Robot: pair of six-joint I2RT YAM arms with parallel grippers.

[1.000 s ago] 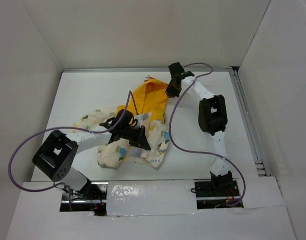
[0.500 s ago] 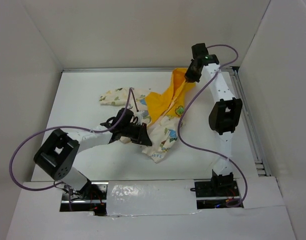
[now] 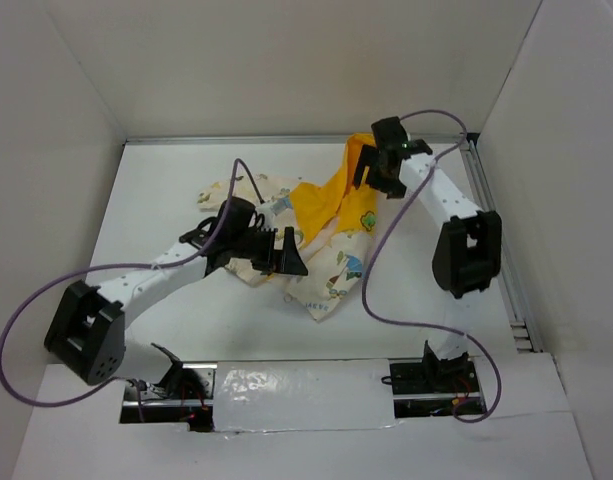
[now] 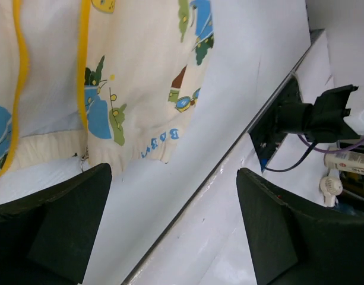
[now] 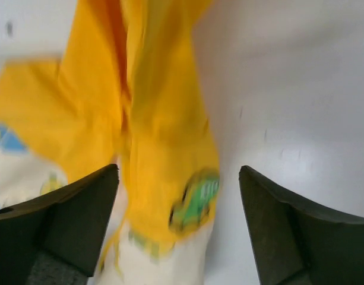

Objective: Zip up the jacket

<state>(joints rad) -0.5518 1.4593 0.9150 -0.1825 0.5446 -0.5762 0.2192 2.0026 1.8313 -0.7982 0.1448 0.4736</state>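
Note:
My right gripper is away from the near hem, where the yellow front edges lie apart [image 4: 53, 119], so it should come back and pinch the front panel's lower corner [image 4: 97, 155].
The jacket [image 3: 331, 240] lies crumpled in the middle of the white table [image 3: 166, 180]: cream fabric with small cartoon prints, its orange lining [image 3: 321, 200] turned up. My left gripper [image 3: 284, 252] hovers open over its near-left part, with nothing between the fingers. The left wrist view shows the cream hem [image 4: 140, 89] with two yellow trim strips, beyond the open left gripper [image 4: 174, 173]. My right gripper [image 3: 371, 172] stands open above the far orange end. In the right wrist view, blurred orange fabric [image 5: 164, 136] lies below the open right gripper [image 5: 179, 172].
White walls box the table in on three sides. A metal rail [image 3: 496, 230] runs along the right edge. Purple cables [image 3: 371, 290] trail from both arms. The table's near edge [image 4: 229, 160] and the right arm's base [image 4: 312, 116] show in the left wrist view.
Both grippers have opened and let go of the jacket, which has dropped and spread on the table. The left arm has drawn a little to the left; the right gripper has risen.

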